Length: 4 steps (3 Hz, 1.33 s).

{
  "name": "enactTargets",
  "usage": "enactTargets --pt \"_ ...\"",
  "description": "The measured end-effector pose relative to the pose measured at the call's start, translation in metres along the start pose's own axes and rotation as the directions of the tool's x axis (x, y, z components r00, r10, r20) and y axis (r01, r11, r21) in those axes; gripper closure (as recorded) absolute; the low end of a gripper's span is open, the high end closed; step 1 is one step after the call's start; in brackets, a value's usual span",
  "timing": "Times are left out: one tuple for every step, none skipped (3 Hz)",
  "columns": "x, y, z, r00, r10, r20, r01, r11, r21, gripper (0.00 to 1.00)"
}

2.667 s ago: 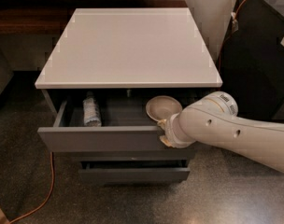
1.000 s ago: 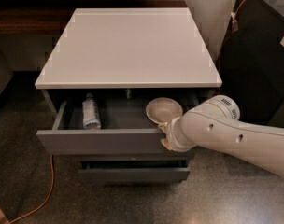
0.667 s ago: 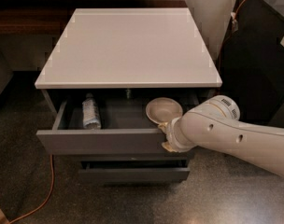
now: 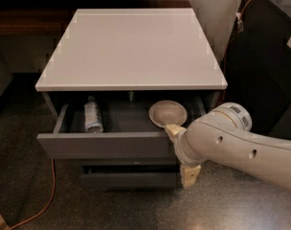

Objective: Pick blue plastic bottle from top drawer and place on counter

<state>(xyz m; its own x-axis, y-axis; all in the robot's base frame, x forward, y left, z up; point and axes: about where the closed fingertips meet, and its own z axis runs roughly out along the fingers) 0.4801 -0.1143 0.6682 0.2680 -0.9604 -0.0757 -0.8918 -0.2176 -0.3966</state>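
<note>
The top drawer's back is still hidden (image 4: pixel 131 91) beneath the white counter, so I expect the drawer (image 4: pixel 109 147) to slide out more and take the bottle with it when I pull.
The top drawer (image 4: pixel 107 145) of the grey cabinet is pulled open. The blue plastic bottle (image 4: pixel 92 114) lies inside at the left, with its cap toward the back. The white counter (image 4: pixel 131 47) tops the cabinet. My gripper (image 4: pixel 180 152) is at the right end of the drawer front, well to the right of the bottle. Its two cream fingers are spread apart, with one fingertip (image 4: pixel 172 130) at the front's top edge and the other (image 4: pixel 188 175) below it. It holds nothing.
A pale round bowl (image 4: pixel 168 113) sits in the drawer's right part, just behind the gripper. A lower drawer (image 4: pixel 128 180) stands slightly open. An orange cable (image 4: pixel 49 195) runs over the floor at the left. A black cabinet (image 4: pixel 265 66) stands at the right.
My gripper has opened wide, besides a slight shift of my arm. The drawer, the bottle and the bowl are where they were.
</note>
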Motion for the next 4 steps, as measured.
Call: enactTargets --pt "-0.004 -0.001 -0.022 0.999 -0.044 -0.009 0.043 0.9979 -0.048 0.00" --pt "-0.006 -0.024 -0.037 0.998 -0.059 0.006 0.059 0.9964 -0.061 0.02" --pt "-0.007 -0.054 -0.040 0.998 -0.041 0.057 0.044 0.9978 -0.050 0.25" --pt "-0.004 -0.082 -0.035 0.996 -0.015 0.089 0.018 0.9991 -0.038 0.49"
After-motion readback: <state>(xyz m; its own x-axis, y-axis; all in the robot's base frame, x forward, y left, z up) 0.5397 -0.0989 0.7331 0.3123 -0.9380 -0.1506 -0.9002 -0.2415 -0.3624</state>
